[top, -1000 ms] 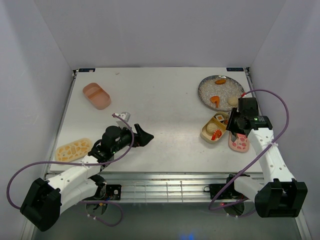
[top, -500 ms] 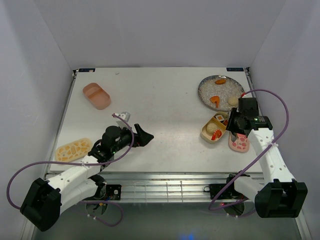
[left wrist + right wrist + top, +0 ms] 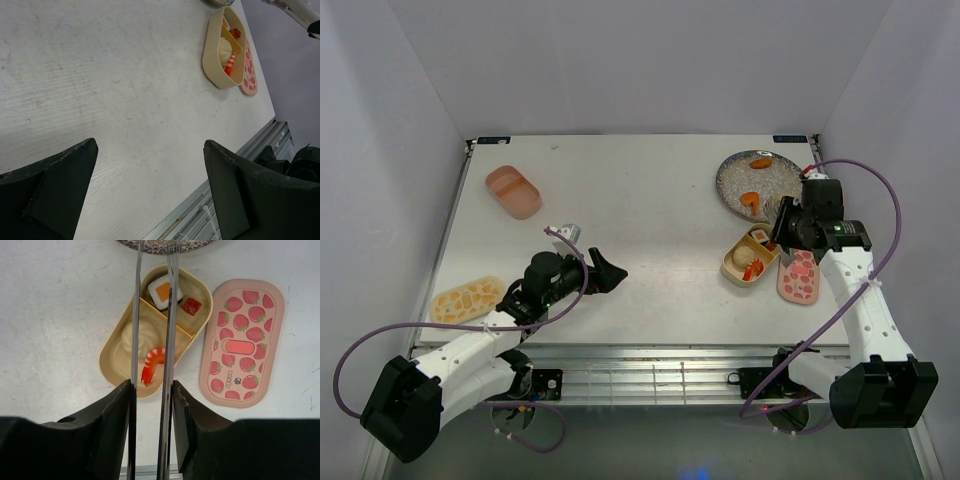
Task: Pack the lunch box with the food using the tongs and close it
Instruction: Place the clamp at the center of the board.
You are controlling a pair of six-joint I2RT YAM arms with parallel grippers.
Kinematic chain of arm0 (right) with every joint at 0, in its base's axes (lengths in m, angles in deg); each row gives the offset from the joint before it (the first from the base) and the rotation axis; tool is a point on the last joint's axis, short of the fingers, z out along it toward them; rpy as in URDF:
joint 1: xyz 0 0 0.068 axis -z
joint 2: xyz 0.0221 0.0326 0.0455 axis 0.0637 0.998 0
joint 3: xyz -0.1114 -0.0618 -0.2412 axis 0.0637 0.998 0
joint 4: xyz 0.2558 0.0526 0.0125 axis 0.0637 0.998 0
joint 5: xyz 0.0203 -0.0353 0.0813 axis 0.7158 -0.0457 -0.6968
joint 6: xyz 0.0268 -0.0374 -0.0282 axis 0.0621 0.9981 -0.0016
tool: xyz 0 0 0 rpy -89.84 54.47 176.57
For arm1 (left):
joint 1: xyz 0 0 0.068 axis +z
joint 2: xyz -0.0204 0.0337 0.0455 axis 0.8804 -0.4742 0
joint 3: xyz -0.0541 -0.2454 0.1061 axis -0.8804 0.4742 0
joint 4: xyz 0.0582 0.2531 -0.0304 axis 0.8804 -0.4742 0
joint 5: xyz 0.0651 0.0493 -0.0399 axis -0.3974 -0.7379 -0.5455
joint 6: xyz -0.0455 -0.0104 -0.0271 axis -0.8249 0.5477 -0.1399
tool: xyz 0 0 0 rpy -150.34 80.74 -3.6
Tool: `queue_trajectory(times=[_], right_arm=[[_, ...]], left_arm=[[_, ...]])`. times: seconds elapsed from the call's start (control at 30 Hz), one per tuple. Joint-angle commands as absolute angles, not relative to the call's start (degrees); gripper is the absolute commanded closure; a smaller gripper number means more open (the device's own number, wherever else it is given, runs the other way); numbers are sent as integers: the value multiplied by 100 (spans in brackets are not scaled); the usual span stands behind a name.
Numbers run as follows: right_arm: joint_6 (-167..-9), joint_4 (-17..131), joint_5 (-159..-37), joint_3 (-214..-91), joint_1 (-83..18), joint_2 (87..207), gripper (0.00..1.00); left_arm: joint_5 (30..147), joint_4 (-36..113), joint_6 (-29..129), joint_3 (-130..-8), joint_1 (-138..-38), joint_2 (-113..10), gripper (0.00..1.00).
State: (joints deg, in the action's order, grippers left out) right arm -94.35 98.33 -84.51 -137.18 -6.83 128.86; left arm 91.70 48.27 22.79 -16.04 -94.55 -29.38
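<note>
The middle spot for the tongs (image 3: 642, 285) is under my left gripper, so my left gripper should move outward toward the pink tray (image 3: 513, 192) before my right gripper puts the tongs there.
The tan tray of the lunch box (image 3: 116, 371) (image 3: 735, 262) holds food: a cream bun (image 3: 146, 335), a red-and-white shrimp (image 3: 152, 363), an orange-topped rice piece (image 3: 160, 291) and a small red piece (image 3: 191, 305). My right gripper (image 3: 152, 386) (image 3: 788, 226) hangs above this tray, shut on the silvery tongs (image 3: 170, 315). The two tong arms run up over the tray, their tips past the frame's top. My left gripper (image 3: 150, 144) (image 3: 607, 271) stands wide open over bare table near the middle. More orange food (image 3: 751, 199) lies on the grey plate (image 3: 770, 180).
A pink strawberry-patterned lid (image 3: 242, 342) (image 3: 799, 276) lies flat just right of the tan tray. A pink tray (image 3: 513, 190) sits at the far left. A tan pebble-patterned lid (image 3: 467, 298) lies near the left front edge. The table's metal front rail (image 3: 240, 155) is close by.
My right arm has moved back toward the plate with the tongs, uncovering the pink lid and now hiding the plate's right side. The left arm has not moved.
</note>
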Motion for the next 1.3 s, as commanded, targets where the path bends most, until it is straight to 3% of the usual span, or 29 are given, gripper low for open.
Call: queue_trajectory(times=[0.0, 0.53, 1.27], right_arm=[[-9287, 9464, -8644, -14067, -708, 13080, 58], [-9217, 8655, -8926, -14603, -725, 14108, 58], [-9076, 7802, -9436, -13803, -1235, 13792, 58]], left_arm=[[9103, 4848, 2365, -1675, -9491, -2947, 2], [8576, 4830, 2532, -1807, -9491, -3474, 2], [8232, 3873, 2286, -3142, -9491, -3843, 2]])
